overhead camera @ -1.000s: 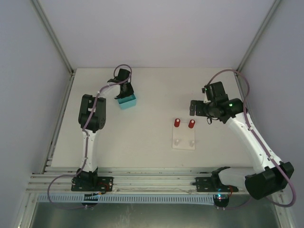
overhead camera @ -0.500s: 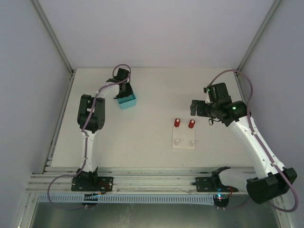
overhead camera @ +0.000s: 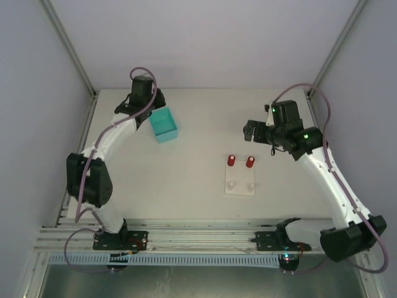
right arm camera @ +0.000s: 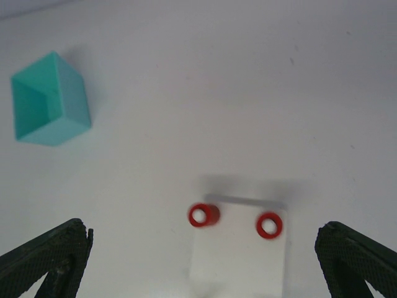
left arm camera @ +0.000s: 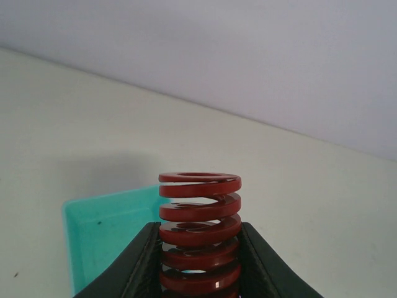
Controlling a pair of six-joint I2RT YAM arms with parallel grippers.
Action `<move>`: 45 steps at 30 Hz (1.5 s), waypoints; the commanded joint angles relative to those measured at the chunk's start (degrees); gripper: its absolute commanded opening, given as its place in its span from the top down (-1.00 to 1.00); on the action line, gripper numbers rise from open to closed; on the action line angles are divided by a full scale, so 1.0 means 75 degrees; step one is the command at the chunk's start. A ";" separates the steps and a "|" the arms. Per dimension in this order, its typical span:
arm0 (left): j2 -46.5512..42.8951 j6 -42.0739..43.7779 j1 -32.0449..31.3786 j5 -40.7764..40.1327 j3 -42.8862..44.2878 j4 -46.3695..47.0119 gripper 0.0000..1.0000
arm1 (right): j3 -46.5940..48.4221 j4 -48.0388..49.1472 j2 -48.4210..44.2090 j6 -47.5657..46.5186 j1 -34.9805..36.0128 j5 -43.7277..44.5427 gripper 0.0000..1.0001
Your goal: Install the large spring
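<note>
White peg tips (overhead camera: 250,158) show inside the far springs; the large spring, once lowered, will stand upright around a near peg.
My left gripper (left arm camera: 200,261) is shut on a large red coil spring (left arm camera: 200,230), which stands upright between the black fingers above the teal box (left arm camera: 105,233). In the top view the left gripper (overhead camera: 144,102) is at the far left, just beside the teal box (overhead camera: 164,124); the spring is hidden there. The white base plate (overhead camera: 239,181) holds two red springs (overhead camera: 231,161) (overhead camera: 250,161) on its far pegs and two bare pegs at the near side. My right gripper (overhead camera: 250,131) is open and empty, above and behind the plate (right arm camera: 242,261).
The teal box also shows in the right wrist view (right arm camera: 49,100). Grey walls stand close behind and at both sides. An aluminium rail (overhead camera: 198,239) runs along the near edge.
The left arm has lifted out of the teal box and swung left and back, with the spring in its gripper. The right gripper has shifted slightly back and left.
</note>
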 commanded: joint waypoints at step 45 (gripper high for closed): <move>-0.3811 0.4299 -0.4322 0.1764 -0.8407 0.9739 0.80 | 0.0875 0.0837 0.2560 0.0346 0.2086 -0.4714 0.44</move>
